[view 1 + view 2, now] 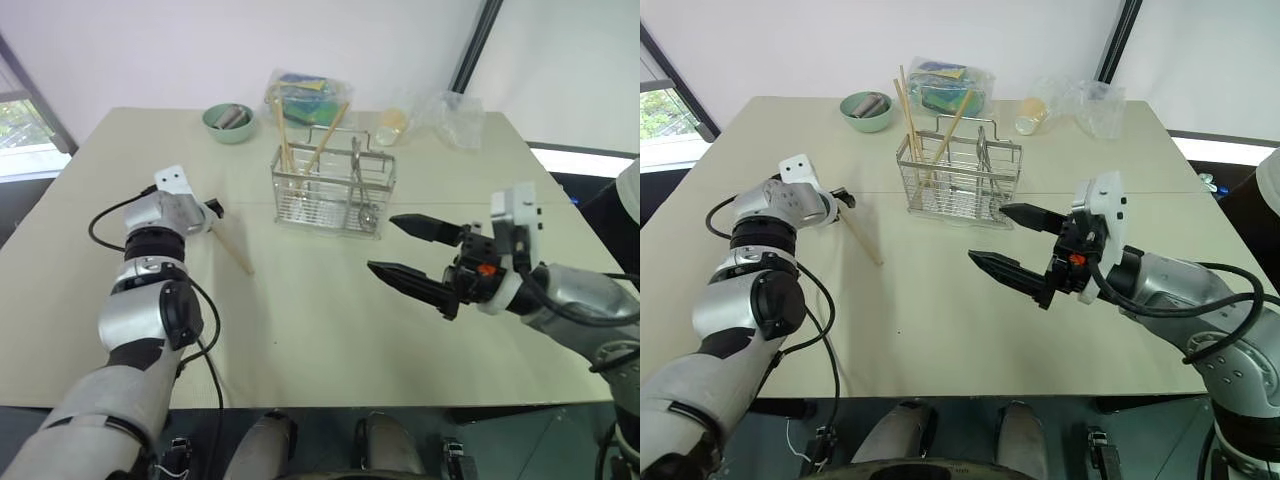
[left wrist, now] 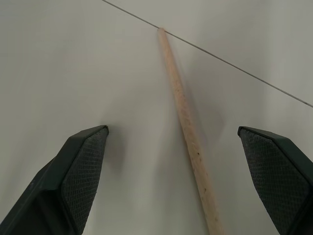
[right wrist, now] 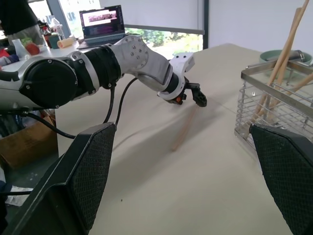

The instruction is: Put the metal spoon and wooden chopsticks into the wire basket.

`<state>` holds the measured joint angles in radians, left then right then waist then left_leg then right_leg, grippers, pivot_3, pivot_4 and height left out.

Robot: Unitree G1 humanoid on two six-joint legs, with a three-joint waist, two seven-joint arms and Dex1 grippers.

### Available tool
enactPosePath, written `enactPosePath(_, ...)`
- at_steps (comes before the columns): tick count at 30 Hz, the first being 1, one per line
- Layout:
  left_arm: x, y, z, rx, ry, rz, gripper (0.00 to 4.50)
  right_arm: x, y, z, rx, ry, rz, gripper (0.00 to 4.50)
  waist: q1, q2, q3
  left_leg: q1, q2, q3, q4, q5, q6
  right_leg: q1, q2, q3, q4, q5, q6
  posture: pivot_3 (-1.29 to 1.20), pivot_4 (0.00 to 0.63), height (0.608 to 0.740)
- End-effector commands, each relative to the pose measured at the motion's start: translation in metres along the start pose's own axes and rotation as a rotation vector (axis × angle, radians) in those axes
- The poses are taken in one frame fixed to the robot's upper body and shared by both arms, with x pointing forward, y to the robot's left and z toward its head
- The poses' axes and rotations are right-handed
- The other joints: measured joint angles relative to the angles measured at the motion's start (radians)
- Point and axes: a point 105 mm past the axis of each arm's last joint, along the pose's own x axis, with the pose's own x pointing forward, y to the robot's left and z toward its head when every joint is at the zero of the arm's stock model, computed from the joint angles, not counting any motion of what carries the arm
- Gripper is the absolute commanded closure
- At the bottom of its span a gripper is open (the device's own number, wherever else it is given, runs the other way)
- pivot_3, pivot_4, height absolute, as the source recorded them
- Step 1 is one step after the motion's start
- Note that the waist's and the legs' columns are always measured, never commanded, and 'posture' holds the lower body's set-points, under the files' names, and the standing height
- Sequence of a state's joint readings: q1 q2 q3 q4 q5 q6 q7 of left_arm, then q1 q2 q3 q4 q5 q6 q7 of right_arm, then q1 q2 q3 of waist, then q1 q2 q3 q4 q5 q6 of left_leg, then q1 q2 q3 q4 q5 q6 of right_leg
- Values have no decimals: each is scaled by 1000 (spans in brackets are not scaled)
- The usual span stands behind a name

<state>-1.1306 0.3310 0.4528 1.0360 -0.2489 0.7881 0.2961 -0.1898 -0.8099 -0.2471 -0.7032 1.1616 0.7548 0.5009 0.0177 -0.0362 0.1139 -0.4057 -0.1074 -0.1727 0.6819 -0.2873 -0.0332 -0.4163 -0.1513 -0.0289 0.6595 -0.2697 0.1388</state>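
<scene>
The wooden chopstick point(image 1: 234, 251) will tip and lean when I lower it into the wire basket, because the standing chopsticks point(image 1: 286, 145) lean against the basket's rim too.
One wooden chopstick point(image 1: 236, 251) lies flat on the beige table, left of the wire basket point(image 1: 333, 190). My left gripper point(image 2: 172, 129) is open and hovers low over the chopstick point(image 2: 188, 127), which lies between its fingers point(image 2: 80, 176) without touching them. More chopsticks point(image 1: 286, 140) lean upright in the basket. A shiny utensil that looks like the metal spoon point(image 1: 366, 212) stands in the basket's right compartment. My right gripper point(image 1: 382, 243) is open and empty, held above the table in front of the basket's right end.
At the table's far edge sit a small green bowl point(image 1: 228, 121), a plastic bag of coloured items point(image 1: 305, 95), a yellow cup point(image 1: 392, 122) and a clear bag point(image 1: 452, 116). A thin seam crosses the table point(image 2: 234, 66). Beyond the table are a laptop point(image 3: 101, 22) and clutter.
</scene>
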Motion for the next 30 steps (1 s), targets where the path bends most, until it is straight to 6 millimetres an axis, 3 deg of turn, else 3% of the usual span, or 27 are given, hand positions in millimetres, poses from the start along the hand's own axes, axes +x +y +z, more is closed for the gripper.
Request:
enactPosePath(1, 1, -13, -4, -1, 15, -49, 561, -2, 5, 10, -42, -25, 5, 0, 3, 0, 0, 0, 0, 0, 0, 0, 0, 0, 0, 0, 0, 0, 0, 0, 150, 643)
enactPosePath(2, 1, -15, -4, -5, 16, -55, 827, -2, 5, 10, -42, -23, 3, 0, 5, 0, 0, 0, 0, 0, 0, 0, 0, 0, 0, 0, 0, 0, 0, 0, 150, 643)
enactPosePath(9, -1, -22, 5, -13, -15, -71, 4330, -4, 3, 9, -44, -23, -14, 0, 27, 0, 0, -1, 0, 0, 0, 0, 0, -1, 0, 0, 0, 0, 0, 0, 150, 643)
enactPosePath(15, -4, -12, 27, -71, -115, -53, 4428, -5, 1, 9, -44, -18, -20, 0, 22, 0, 0, -2, 0, 0, 0, 0, 0, -2, 0, 0, 0, 0, 0, 0, 150, 643)
enactPosePath(20, -34, -6, 100, -155, -482, -114, 4428, -9, -3, 8, -45, -2, -25, 0, 19, -1, 0, -3, 1, 1, 0, 0, 0, -4, 0, 1, 1, 0, 0, 0, 150, 643)
enactPosePath(23, -88, -22, 162, -266, -788, -306, 4428, -11, -4, 9, -46, 5, -22, 0, 24, -3, 1, -4, 1, 1, 0, 0, 0, -5, 0, 1, 0, 0, 0, 0, 150, 643)
enactPosePath(25, -123, -34, 189, -298, -926, -429, 4428, -12, -4, 10, -46, 9, -22, 0, 27, -4, 1, -5, 1, 0, 1, 0, -1, -5, 0, 0, 0, 0, 0, 0, 150, 643)
enactPosePath(27, -151, -50, 205, -353, -971, -583, 4428, -12, -5, 9, -44, 13, -23, 0, 24, -4, 1, -5, 0, 1, 1, 0, -1, -3, -1, 0, -2, 0, 0, 0, 150, 643)
enactPosePath(30, -176, -77, 212, -462, -904, -831, 4428, -11, -4, 9, -40, 12, -25, 0, 20, -2, -1, -4, 0, 2, 1, 0, 0, -2, -2, 0, -6, 0, 0, 0, 150, 643)
